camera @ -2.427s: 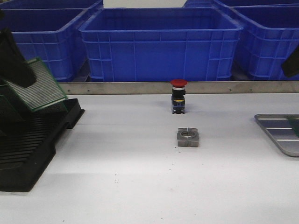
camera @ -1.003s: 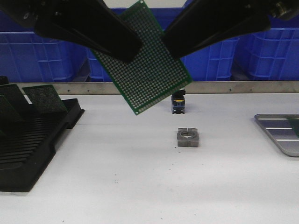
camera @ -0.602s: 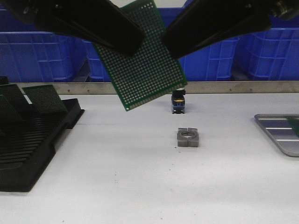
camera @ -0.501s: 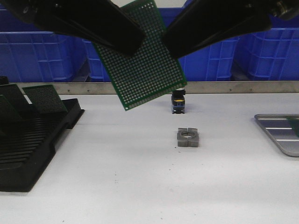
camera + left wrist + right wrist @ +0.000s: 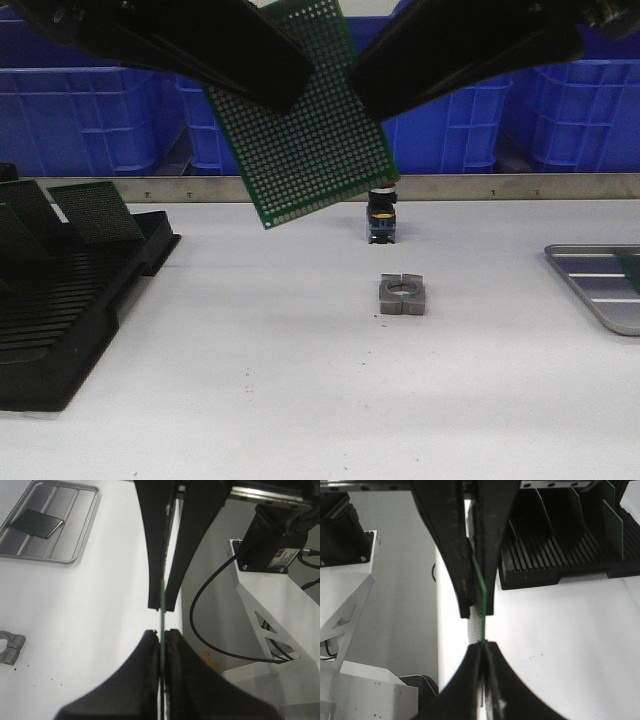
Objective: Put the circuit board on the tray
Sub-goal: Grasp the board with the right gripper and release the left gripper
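The robot's two grippers both hold the circuit board [image 5: 308,135] tight, so next the left gripper lets go and moves away before the right gripper takes the circuit board to the tray [image 5: 604,288].
A green perforated circuit board [image 5: 305,120] hangs tilted in the air above the middle of the table. My left gripper [image 5: 285,88] is shut on its left edge and my right gripper [image 5: 368,95] is shut on its right edge. The left wrist view shows the board edge-on [image 5: 162,611] between my left gripper [image 5: 162,634] and the right one opposite. The right wrist view shows the same board [image 5: 480,587] in my right gripper [image 5: 483,646]. The silver tray [image 5: 598,288] lies at the table's right edge, far from the board. In the left wrist view the tray [image 5: 70,515] holds another dark board [image 5: 37,522].
A black slotted rack [image 5: 60,320] with green boards [image 5: 95,210] stands at the left, also in the right wrist view [image 5: 560,550]. A push-button switch [image 5: 381,222] and a grey metal block [image 5: 402,294] sit mid-table. Blue bins [image 5: 90,110] line the back.
The left gripper carried the board from the rack to the middle, and the right gripper closed on its other edge. In the last second the board rose slightly and tilted.
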Robot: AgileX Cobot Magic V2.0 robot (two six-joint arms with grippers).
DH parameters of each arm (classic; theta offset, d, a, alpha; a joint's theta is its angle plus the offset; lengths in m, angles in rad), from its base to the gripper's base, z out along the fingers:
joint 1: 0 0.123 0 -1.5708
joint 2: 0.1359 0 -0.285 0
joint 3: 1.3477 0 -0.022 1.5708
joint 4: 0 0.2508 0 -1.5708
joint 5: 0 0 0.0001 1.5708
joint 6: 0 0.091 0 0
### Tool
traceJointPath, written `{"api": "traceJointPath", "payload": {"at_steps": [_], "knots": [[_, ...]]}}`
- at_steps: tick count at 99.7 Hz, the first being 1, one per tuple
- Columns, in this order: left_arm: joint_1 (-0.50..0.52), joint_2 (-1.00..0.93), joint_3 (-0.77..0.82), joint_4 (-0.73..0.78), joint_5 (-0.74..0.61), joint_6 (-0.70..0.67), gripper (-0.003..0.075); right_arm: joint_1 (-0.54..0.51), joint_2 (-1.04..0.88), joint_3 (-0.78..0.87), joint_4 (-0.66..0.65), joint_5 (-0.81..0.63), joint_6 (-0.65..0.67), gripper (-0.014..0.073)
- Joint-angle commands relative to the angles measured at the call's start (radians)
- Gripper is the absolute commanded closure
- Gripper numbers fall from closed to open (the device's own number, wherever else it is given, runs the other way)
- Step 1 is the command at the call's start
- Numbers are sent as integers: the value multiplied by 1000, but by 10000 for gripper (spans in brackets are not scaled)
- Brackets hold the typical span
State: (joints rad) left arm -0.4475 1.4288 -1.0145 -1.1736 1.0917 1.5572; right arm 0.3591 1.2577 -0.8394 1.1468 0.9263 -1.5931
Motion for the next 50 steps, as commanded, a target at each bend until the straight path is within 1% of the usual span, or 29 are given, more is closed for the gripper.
{"api": "traceJointPath", "payload": {"at_steps": [1, 11, 18, 22, 25, 32, 37, 44, 50], "knots": [[-9, -30, -30, -154, 57, -9, 736, 2, -23, -31, 74, -7, -9, 661], [-9, -30, -30, -154, 57, -9, 731, 2, -23, -31, 74, -7, -9, 661], [-9, -30, -30, -154, 57, -9, 697, 2, -23, -31, 74, -7, -8, 661], [-9, -30, -30, -154, 57, -9, 664, 2, -23, -31, 74, -7, -8, 661], [-9, -30, -30, -154, 57, -9, 634, 2, -23, -31, 74, -7, -8, 661], [-9, -30, -30, -154, 57, -9, 538, 2, -23, -31, 74, -7, -8, 661], [-9, -30, -30, -154, 57, -9, 446, 2, -23, -31, 74, -7, -8, 661], [-9, -30, -30, -154, 55, -9, 339, 2, -23, -31, 74, -7, -8, 661], [-9, -30, -30, -154, 55, -9, 285, 2, -23, -31, 74, -7, -8, 661]]}}
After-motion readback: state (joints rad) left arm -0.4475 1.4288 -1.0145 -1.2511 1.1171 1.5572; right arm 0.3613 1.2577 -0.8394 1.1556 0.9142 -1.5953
